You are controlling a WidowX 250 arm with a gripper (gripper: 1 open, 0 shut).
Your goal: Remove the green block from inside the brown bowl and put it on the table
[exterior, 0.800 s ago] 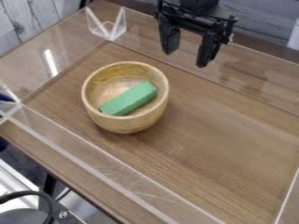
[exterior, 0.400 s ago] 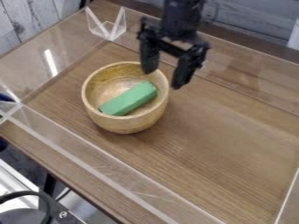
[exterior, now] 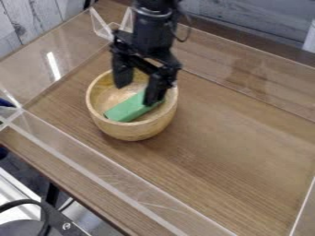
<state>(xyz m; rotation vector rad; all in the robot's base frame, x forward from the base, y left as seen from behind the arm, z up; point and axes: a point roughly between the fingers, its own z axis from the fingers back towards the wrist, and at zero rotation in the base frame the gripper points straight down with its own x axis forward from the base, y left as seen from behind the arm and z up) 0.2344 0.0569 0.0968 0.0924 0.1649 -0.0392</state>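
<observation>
Next, I bring my gripper's fingers closer together and go down inside the bowl over the green block's middle (exterior: 131, 108), because they are spread wide, with one by the brown bowl's rim (exterior: 175, 90).
The green block (exterior: 127, 112) lies slanted on the floor of the brown bowl (exterior: 132, 126), which sits left of centre on the wood-grain table (exterior: 234, 138). My gripper (exterior: 138, 84) hangs open over the bowl, pointing steeply down. One dark finger (exterior: 121, 72) stands at the back of the bowl's inside, the other finger (exterior: 157, 89) reaches past the rim on the right, hiding the block's upper end. Nothing is between the fingers. Whether a fingertip touches the block cannot be told.
Clear acrylic walls (exterior: 74, 157) edge the table on the left, front and back. A clear bracket (exterior: 105, 23) stands at the back left corner. Bare wood stretches to the right of the bowl and in front of it.
The gripper has travelled from the back right of the table leftward and down, ending over the bowl with its fingers dipping toward the block. It stayed open. Bowl and block have not moved.
</observation>
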